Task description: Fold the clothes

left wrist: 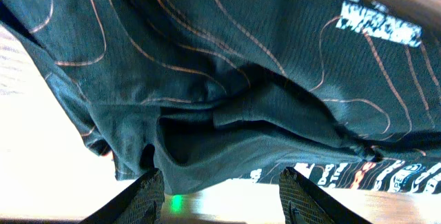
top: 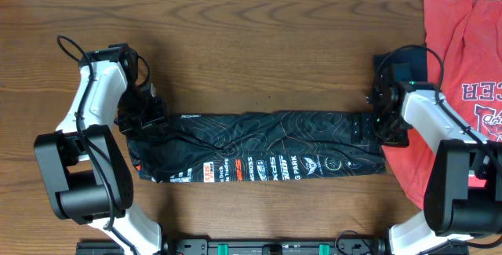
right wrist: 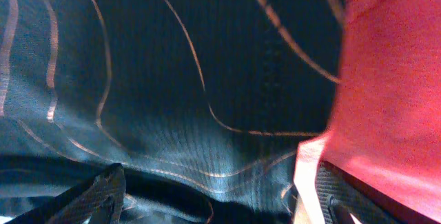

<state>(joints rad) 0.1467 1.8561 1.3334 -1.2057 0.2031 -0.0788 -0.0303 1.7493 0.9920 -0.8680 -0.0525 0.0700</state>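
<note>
The red T-shirt's edge (top: 398, 164) rests against the black jersey's end (top: 380, 163), so next my right gripper pulls the red T-shirt clear before folding that end of the jersey.
The clothes, a black jersey (top: 259, 147) with thin orange contour lines and white lettering, lie folded into a long strip across the table. My left gripper (top: 145, 118) is at the strip's left end. In the left wrist view this gripper (left wrist: 220, 176) is open, and the jersey's rumpled edge (left wrist: 207, 162) lies just beyond its fingertips with bare table between them. My right gripper (top: 379, 122) is low over the strip's right end. The right wrist view shows that gripper (right wrist: 219, 172) open wide over the jersey cloth (right wrist: 172, 79), holding nothing.
A red T-shirt (top: 463, 74) with white lettering lies at the right, and its edge (right wrist: 386, 79) reaches my right gripper's right finger. A dark navy cloth (top: 386, 60) shows beside it. Brown wooden table (top: 259, 51) surrounds the jersey.
</note>
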